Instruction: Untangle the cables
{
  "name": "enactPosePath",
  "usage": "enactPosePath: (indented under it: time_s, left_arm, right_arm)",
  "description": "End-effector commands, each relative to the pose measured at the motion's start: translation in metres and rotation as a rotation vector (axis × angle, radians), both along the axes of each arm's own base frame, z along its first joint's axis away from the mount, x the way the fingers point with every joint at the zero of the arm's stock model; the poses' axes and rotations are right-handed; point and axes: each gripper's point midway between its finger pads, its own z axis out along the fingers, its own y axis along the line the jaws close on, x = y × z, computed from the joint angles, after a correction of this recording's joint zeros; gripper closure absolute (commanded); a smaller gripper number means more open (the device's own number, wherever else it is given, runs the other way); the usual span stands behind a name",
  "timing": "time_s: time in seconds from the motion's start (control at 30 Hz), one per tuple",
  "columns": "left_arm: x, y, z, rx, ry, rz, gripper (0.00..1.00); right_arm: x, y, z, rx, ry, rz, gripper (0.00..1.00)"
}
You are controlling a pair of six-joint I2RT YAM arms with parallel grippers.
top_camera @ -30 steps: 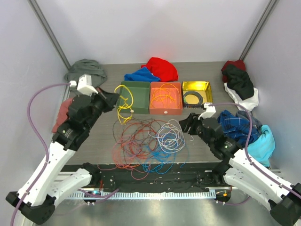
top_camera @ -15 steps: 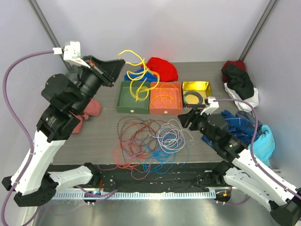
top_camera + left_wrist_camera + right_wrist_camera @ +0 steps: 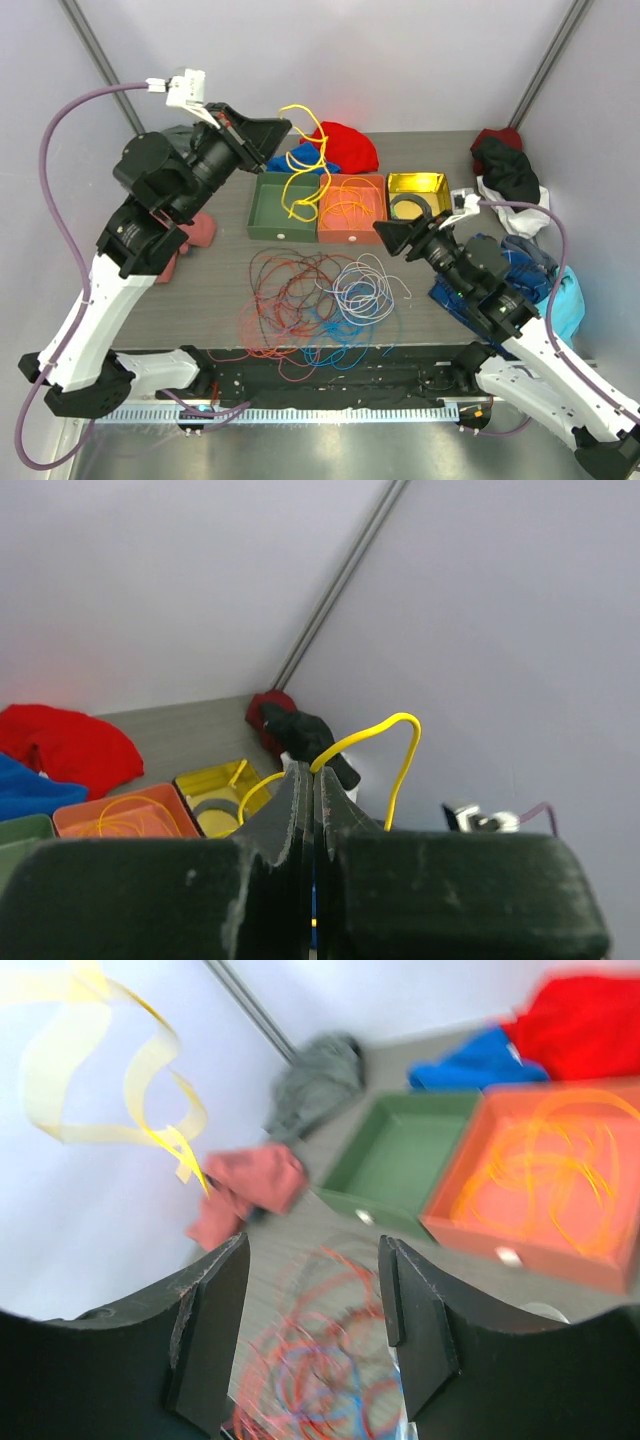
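Limp loops (image 3: 303,206) hang free of the tangle. The yellow cable (image 3: 325,146) will therefore sink into a loose pile when I lower it into the orange tray.
My left gripper (image 3: 286,126) is raised high over the back left of the table, shut on a yellow cable (image 3: 301,178) that dangles in loops above the green tray (image 3: 266,207). In the left wrist view the yellow cable (image 3: 398,723) arches out from between the closed fingertips (image 3: 300,780). A tangle of red, dark brown, orange and blue cables (image 3: 296,303) lies on the table, with a white-grey coil (image 3: 362,290) at its right. My right gripper (image 3: 384,233) hovers open behind and above that coil, holding nothing; the right wrist view shows the blurred tangle (image 3: 320,1360) between its fingers.
An orange tray (image 3: 352,232) holds an orange cable. A yellow tray (image 3: 420,181) holds a black ring coil. Cloths lie around: red (image 3: 345,145) and blue (image 3: 300,160) at the back, pink (image 3: 196,230) at left, black (image 3: 508,170) and blue-teal (image 3: 560,300) at right.
My left arm has lifted the yellow cable off the table, up and to the right over the green tray. My right gripper has risen, shifted left and opened wider.
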Motion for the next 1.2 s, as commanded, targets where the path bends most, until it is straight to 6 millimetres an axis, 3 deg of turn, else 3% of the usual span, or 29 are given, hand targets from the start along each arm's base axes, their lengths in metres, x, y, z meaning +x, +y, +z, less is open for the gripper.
enactPosePath:
  time_s: [0.0,0.03,0.07,0.13,0.17,0.3,0.47,0.63,0.8,0.9,1.03,1.17]
  left_arm:
    - [-0.002,-0.011,-0.008,0.007,0.016,-0.046,1.00]
    - [0.000,-0.014,-0.012,0.012,0.024,-0.047,1.00]
    - [0.002,-0.017,-0.017,0.021,0.032,-0.050,1.00]
    - [0.003,-0.020,-0.022,0.028,0.043,-0.055,1.00]
    - [0.005,-0.023,-0.027,0.036,0.053,-0.058,1.00]
    - [0.009,-0.031,-0.042,0.060,0.080,-0.065,1.00]
    - [0.010,-0.040,-0.053,0.076,0.099,-0.082,1.00]
    - [0.008,-0.050,-0.059,0.092,0.103,-0.104,1.00]
    - [0.005,-0.056,-0.063,0.104,0.107,-0.120,1.00]
    - [0.003,-0.057,-0.066,0.109,0.111,-0.125,1.00]
    - [0.003,-0.052,-0.071,0.122,0.112,-0.103,1.00]
    - [0.005,-0.038,-0.076,0.132,0.110,-0.042,1.00]
  right_arm:
    - [-0.021,-0.003,0.109,0.147,-0.255,0.054,0.37]
    - [-0.019,-0.002,0.116,0.149,-0.263,0.055,0.36]
    - [-0.026,0.000,0.137,0.168,-0.301,0.085,0.36]
    - [-0.024,0.009,0.149,0.169,-0.307,0.120,0.36]
    - [-0.028,0.009,0.168,0.192,-0.335,0.131,0.35]
    - [-0.023,0.018,0.188,0.215,-0.368,0.154,0.33]
    - [-0.007,0.042,0.180,0.177,-0.335,0.205,0.31]
    - [0.013,0.056,0.164,0.149,-0.294,0.201,0.31]
    - [0.025,0.069,0.162,0.135,-0.288,0.206,0.31]
    - [0.043,0.064,0.154,0.110,-0.248,0.122,0.39]
    - [0.054,0.041,0.146,0.084,-0.226,-0.020,0.81]
    - [0.050,0.013,0.149,0.086,-0.247,-0.128,0.94]
